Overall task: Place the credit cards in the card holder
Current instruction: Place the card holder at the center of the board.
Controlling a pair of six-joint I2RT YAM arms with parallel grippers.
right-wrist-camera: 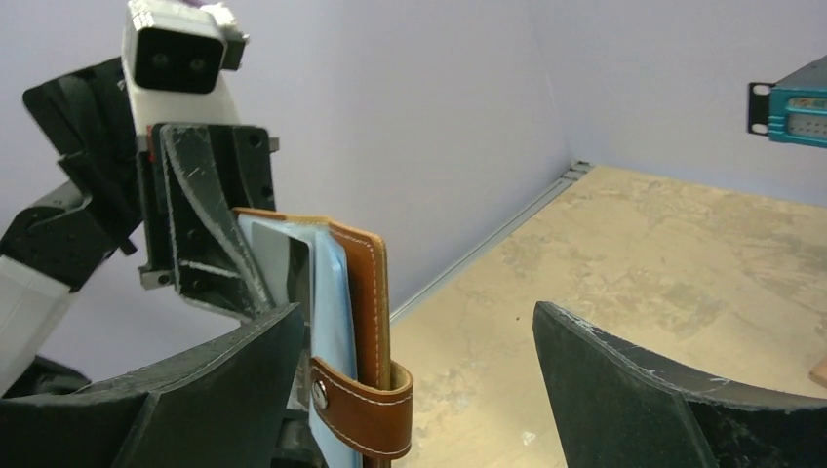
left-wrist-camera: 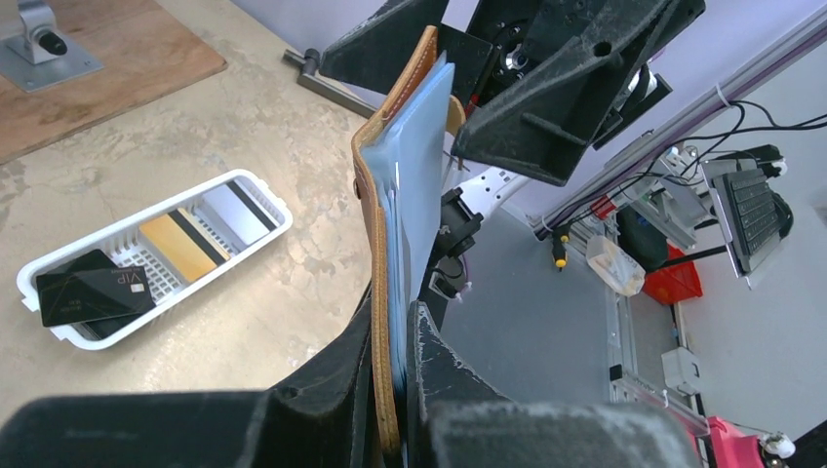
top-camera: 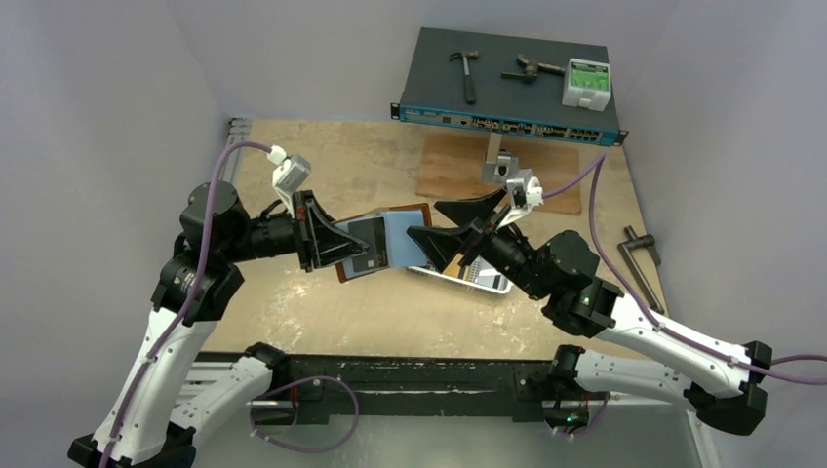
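Observation:
I am holding the card holder on edge (top-camera: 402, 240) above the table with my left gripper, and my right gripper is open at its free side, so my right gripper should take the card holder and lay it down before my left gripper reaches for the black credit card (left-wrist-camera: 96, 295).
My left gripper (left-wrist-camera: 395, 327) is shut on the card holder (left-wrist-camera: 375, 224), a brown leather wallet with a pale blue inside, and holds it upright on edge above the table. In the right wrist view the card holder (right-wrist-camera: 369, 292) stands between my right gripper's (right-wrist-camera: 417, 314) open jaws, close to the left finger (right-wrist-camera: 210, 395), with its snap tab (right-wrist-camera: 363, 411) hanging loose. A grey credit card (right-wrist-camera: 285, 271) sits in an inner pocket. Four more credit cards lie in the white tray (left-wrist-camera: 255, 183): two black (left-wrist-camera: 90, 292), one orange-yellow (left-wrist-camera: 178, 246) and one white-grey (left-wrist-camera: 240, 211).
A blue-fronted network switch (top-camera: 507, 83) at the back carries hammers and a white box. A wooden board (top-camera: 458, 166) with a metal bracket lies in front of it. A metal tool (top-camera: 644, 255) lies at the table's right edge. The white tray (top-camera: 475, 280) sits under my right arm.

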